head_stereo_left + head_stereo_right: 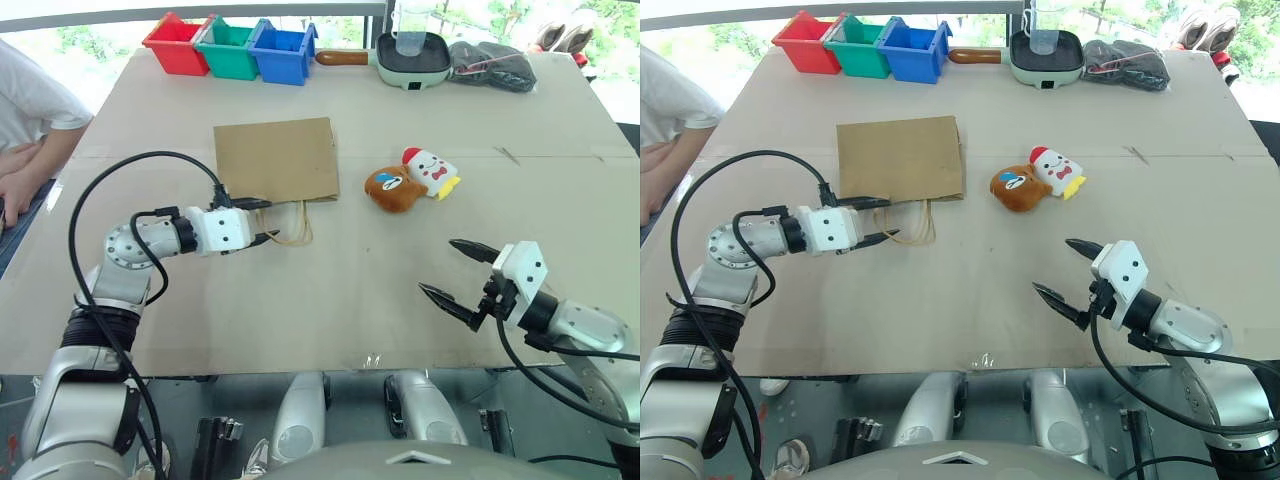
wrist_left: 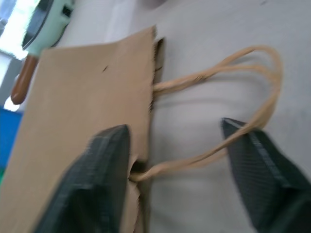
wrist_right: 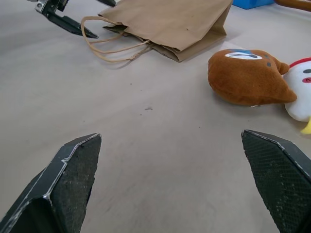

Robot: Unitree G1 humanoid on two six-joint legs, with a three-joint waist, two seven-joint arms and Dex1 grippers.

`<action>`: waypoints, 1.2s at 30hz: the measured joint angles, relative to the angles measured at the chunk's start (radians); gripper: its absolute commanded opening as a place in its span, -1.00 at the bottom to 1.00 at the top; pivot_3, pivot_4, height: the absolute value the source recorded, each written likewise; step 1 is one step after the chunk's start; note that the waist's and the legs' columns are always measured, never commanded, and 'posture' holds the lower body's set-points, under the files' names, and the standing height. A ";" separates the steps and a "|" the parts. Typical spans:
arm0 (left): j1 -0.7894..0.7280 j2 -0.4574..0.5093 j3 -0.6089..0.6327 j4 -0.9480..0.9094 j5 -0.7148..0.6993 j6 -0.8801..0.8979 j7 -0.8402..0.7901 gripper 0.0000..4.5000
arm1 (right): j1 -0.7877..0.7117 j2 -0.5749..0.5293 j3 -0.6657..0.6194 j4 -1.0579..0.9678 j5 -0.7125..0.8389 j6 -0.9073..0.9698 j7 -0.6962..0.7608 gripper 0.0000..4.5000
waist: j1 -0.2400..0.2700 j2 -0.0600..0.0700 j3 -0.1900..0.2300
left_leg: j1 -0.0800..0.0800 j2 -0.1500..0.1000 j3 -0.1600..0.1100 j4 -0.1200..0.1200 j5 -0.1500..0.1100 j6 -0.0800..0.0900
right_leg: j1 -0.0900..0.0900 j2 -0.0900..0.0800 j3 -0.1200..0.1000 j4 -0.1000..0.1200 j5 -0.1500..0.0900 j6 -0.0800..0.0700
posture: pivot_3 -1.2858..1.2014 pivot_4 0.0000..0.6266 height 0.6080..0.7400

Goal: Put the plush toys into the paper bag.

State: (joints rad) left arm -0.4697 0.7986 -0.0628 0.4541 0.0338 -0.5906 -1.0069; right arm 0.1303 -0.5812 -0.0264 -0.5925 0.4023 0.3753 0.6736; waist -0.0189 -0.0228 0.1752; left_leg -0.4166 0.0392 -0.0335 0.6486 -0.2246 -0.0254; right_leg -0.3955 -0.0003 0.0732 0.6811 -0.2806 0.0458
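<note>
My left gripper should lift a loop handle (image 1: 306,236) to open the paper bag before any toy goes in, because the bag is lying flat with its opening (image 1: 290,201) closed.
The paper bag (image 1: 275,160) lies flat on the table with its mouth toward me, and its two loop handles (image 1: 295,225) rest on the tabletop. My left gripper (image 1: 259,220) is at the bag's mouth, open, with one finger (image 2: 97,184) over the bag's edge and the other's tip under the handle loop, which crosses over it. To the right of the bag, the brown plush toy (image 1: 392,188) lies against the white one with the red cap (image 1: 432,172). My right gripper (image 1: 458,270) hovers open nearer me than the toys, holding nothing.
Red (image 1: 176,44), green (image 1: 228,48) and blue (image 1: 283,52) bins stand along the far edge. Beside them are a green pan (image 1: 412,55) holding a clear cup and a dark pouch (image 1: 490,64). A person (image 1: 30,130) sits at the table's left side.
</note>
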 measured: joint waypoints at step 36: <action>0.079 -0.205 0.397 -0.905 -1.491 1.349 0.709 -1.00 | -0.784 0.670 0.450 1.220 -0.329 -0.378 0.048 -0.97 | -0.025 -0.004 -0.002 | 0.006 0.000 -0.004 0.003 0.000 -0.001 | 0.001 0.000 -0.002 0.014 0.000 -0.001 | 0.03 -0.52 1.00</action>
State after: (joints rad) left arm -0.3903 0.5934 0.3346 -0.4505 -1.4572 0.7583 -0.2982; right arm -0.6539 0.0883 0.4240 0.6272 0.0728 -0.0030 0.7219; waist -0.0440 -0.0264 0.1728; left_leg -0.4107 0.0390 -0.0375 0.6520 -0.2243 -0.0260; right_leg -0.3949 0.0001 0.0713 0.6949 -0.2807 0.0450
